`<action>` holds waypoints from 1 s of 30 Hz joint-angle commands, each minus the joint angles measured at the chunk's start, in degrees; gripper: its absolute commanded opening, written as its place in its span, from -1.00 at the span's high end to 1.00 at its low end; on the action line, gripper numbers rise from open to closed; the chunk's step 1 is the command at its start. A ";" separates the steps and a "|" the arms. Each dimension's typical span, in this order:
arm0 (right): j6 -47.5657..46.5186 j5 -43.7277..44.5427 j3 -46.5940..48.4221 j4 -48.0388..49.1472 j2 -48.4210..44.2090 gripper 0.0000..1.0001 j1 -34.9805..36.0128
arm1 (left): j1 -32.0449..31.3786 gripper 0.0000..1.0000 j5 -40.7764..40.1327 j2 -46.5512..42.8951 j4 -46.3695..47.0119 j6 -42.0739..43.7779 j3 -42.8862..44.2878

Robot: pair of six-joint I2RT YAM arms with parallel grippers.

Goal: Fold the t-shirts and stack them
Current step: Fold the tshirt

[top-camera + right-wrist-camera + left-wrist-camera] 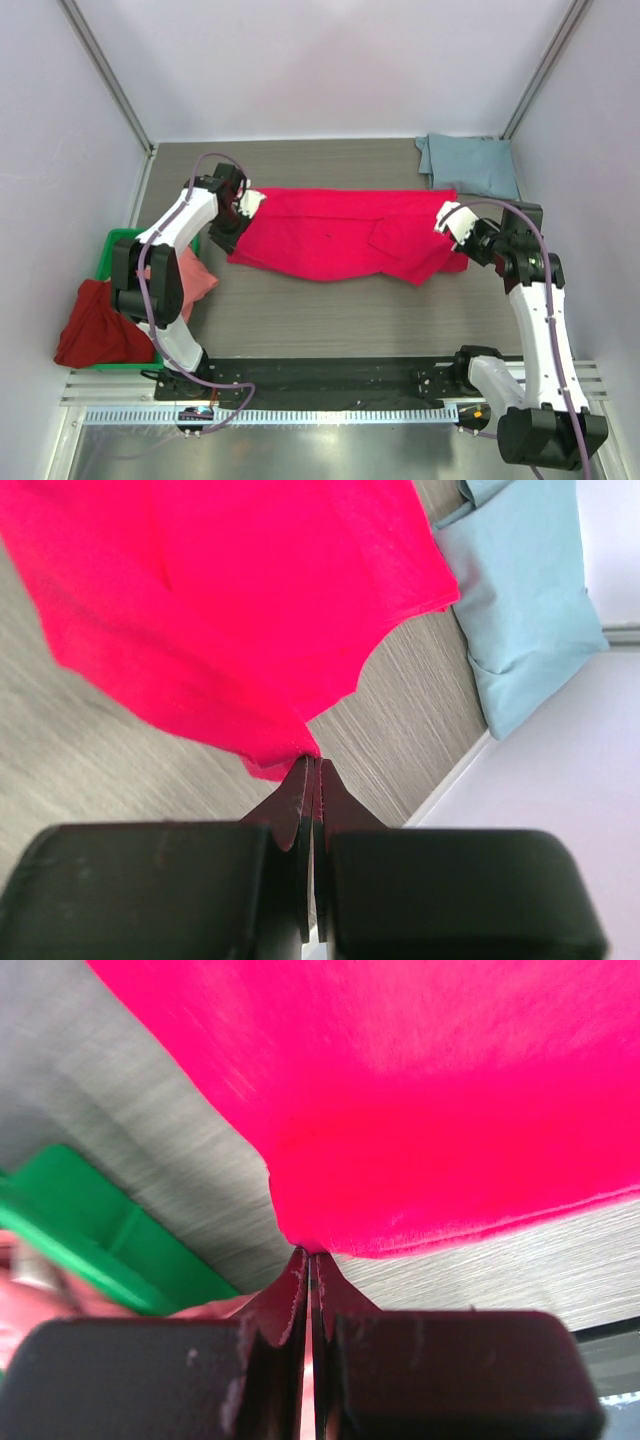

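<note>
The crimson-pink t-shirt point(325, 236) is spread out, with my grippers holding both its ends. My left gripper goes on moving the t-shirt's held corner outward until the t-shirt's near edge point(325, 279) is straight.
The crimson-pink t-shirt point(340, 235) hangs stretched between my two grippers above the middle of the table. My left gripper point(243, 206) is shut on its left edge; in the left wrist view point(310, 1253) the cloth point(420, 1110) fills the top. My right gripper point(450, 218) is shut on its right edge; in the right wrist view point(312, 758) the cloth point(220, 600) spreads up and left. The blue-grey t-shirt point(468, 165) lies folded at the back right, also in the right wrist view point(525, 600). The dark red t-shirt point(100, 325) and salmon pink t-shirt point(190, 280) lie at the left.
A green plastic bin point(115, 245) stands at the left table edge under the salmon and dark red shirts; it shows in the left wrist view point(90, 1230). White walls close in the left, back and right. A black rail point(330, 375) runs along the near edge.
</note>
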 commanded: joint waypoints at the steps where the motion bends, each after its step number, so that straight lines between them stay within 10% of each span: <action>1: 6.37 1.52 3.30 7.43 2.95 0.98 0.15 | -0.21 0.99 0.37 -0.33 -1.82 1.35 5.46; 30: 18.50 8.02 19.03 33.98 39.34 0.97 2.96 | 4.27 1.00 -0.42 22.00 -4.38 0.03 29.90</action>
